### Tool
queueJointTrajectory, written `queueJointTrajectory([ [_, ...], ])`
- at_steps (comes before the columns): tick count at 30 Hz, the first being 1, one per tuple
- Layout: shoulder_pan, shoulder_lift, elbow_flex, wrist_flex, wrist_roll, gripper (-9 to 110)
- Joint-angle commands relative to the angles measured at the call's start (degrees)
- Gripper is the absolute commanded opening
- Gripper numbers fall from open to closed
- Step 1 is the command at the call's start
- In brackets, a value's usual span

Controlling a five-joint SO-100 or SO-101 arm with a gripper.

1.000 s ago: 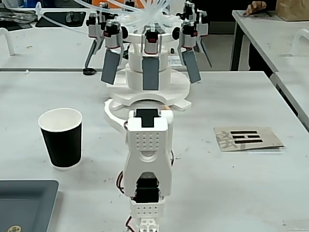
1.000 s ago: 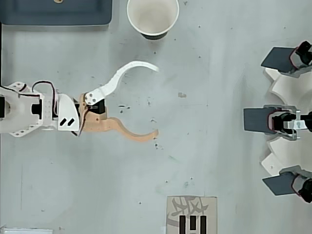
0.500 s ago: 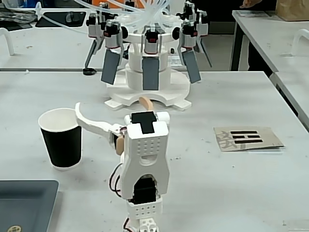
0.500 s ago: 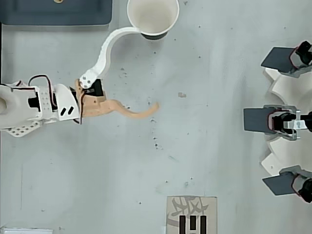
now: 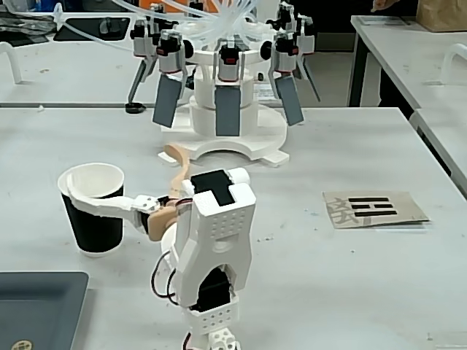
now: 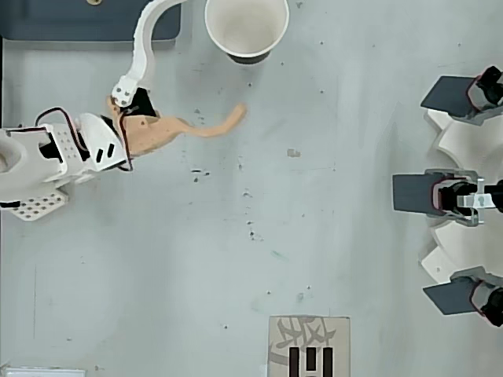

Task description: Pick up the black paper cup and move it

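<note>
The white finger (image 5: pixel 96 206) bends around the cup's side, so the black paper cup (image 5: pixel 95 228) will keep its round shape and stay upright when the robot carries it.
The black paper cup (image 5: pixel 95 232) stands upright on the grey table at the left of the fixed view; in the overhead view the cup (image 6: pixel 245 23) shows its white inside near the top edge. My gripper (image 5: pixel 117 168) is open wide. Its white finger (image 5: pixel 91 204) crosses the cup's near side below the rim, and its tan finger (image 5: pixel 174 154) points away to the cup's right. From overhead the gripper (image 6: pixel 211 55) has its mouth facing the cup, the white finger (image 6: pixel 141 47) reaching left of it and the tan finger (image 6: pixel 212 126) ending just below it. Nothing is gripped.
A white stand with several grey paddles (image 5: pixel 228 109) occupies the back of the table, at the right edge overhead (image 6: pixel 440 192). A cardboard card with black marks (image 5: pixel 373 208) (image 6: pixel 308 345) lies right of the arm. A dark tray (image 5: pixel 36 306) sits by the cup (image 6: pixel 71 22).
</note>
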Motion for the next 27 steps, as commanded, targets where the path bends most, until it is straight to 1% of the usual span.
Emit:
queueJointTrajectory([
  [1,-1.6,-0.6,-2.4,1.1,-1.5,47],
  [7,-3.8,-6.2,-9.2,2.8,-2.4,48],
  [14,-3.8,-13.6,-16.9,3.5,-1.8,50],
  [27,-4.0,-24.1,-25.4,4.7,-0.6,50],
])
